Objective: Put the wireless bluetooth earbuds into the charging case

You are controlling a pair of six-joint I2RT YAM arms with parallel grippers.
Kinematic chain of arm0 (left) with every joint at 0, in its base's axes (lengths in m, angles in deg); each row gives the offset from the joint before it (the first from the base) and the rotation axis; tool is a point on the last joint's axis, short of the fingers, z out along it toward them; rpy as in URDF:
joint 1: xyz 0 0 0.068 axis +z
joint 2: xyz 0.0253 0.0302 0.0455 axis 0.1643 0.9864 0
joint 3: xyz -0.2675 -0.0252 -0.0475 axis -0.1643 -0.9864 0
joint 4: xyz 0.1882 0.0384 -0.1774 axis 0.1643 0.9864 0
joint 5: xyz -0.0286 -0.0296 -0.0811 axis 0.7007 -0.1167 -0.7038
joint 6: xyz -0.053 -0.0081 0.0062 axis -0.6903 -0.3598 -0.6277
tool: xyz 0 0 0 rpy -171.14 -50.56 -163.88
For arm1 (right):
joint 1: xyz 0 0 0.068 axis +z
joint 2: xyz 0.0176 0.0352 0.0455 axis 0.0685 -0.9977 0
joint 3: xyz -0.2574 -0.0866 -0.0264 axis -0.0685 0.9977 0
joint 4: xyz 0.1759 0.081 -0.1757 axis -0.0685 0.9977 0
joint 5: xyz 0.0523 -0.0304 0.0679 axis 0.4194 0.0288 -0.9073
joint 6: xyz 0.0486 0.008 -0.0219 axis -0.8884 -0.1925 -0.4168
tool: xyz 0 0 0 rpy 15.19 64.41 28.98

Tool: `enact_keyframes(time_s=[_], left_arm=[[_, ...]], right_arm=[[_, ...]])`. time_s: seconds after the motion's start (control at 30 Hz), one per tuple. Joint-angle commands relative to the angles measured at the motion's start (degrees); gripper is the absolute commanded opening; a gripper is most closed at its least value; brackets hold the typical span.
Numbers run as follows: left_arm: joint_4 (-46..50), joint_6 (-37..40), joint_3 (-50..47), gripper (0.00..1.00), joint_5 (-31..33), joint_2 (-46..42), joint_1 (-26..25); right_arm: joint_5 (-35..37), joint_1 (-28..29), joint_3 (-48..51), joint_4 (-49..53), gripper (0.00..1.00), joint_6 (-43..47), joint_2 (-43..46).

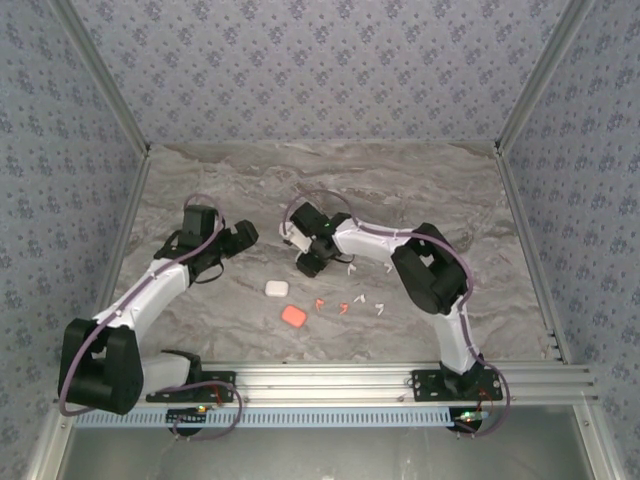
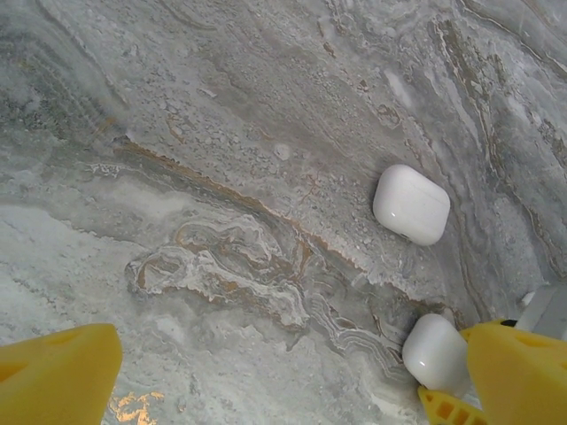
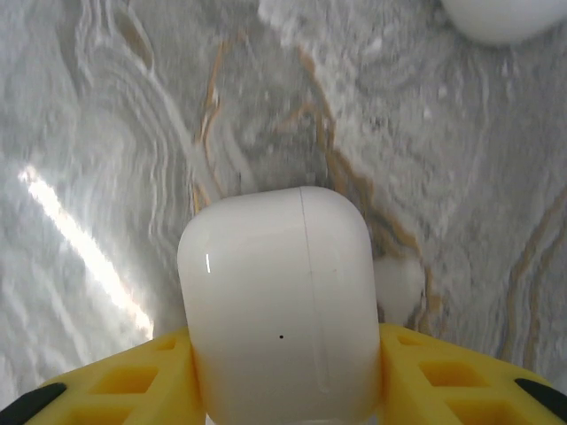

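My right gripper squeezes the white case across its lid seam (image 3: 309, 266), so next my left gripper takes the case by its body (image 3: 250, 301) before my right gripper opens it.
My right gripper (image 3: 283, 359) is shut on a white charging case (image 3: 276, 297), with a yellow finger pressed against each side. In the top view this gripper (image 1: 305, 260) sits left of the table's middle. My left gripper (image 1: 244, 237) stands open over bare marble, its yellow fingers (image 2: 62, 372) wide apart with nothing between them. A second white case (image 1: 276, 288) lies closed on the table, and an orange-red case (image 1: 293, 316) lies just in front of it. Tiny earbuds are scattered to the right of the cases, some white (image 1: 380, 308) and two orange-red (image 1: 343, 307).
The left wrist view shows two white cases, one lying free (image 2: 411, 204) and one (image 2: 436, 352) beside my right-hand finger. Another white case edge (image 3: 500, 18) shows at the top of the right wrist view. Patterned walls enclose the marble table (image 1: 420, 190).
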Motion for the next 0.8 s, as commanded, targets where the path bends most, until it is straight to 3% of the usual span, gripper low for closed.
enact_keyframes(time_s=[0.0,0.13,0.4,0.57,0.77], left_arm=[[0.91,2.01,2.22,0.99,-3.07,-2.65,-0.26],[0.36,3.13,4.12,0.98,-8.48,-4.01,-0.26],[-7.19,2.27,8.49,0.86,-28.9,-4.47,-3.05],[-8.73,3.01,12.4,0.8,-35.29,-2.03,-7.97],[-8.8,5.46,15.54,0.79,-37.67,1.62,-13.26]], right_arm=[[1.0,-1.22,3.91,-2.43,0.46,1.68,8.16],[0.3,-2.59,9.45,-5.65,0.45,3.88,17.12],[-1.68,-3.32,20.43,-14.94,0.45,9.93,35.85],[-1.86,-2.33,22.1,-17.7,0.44,13.37,42.24],[-1.61,-1.24,22.08,-18.54,0.44,14.35,44.41]])
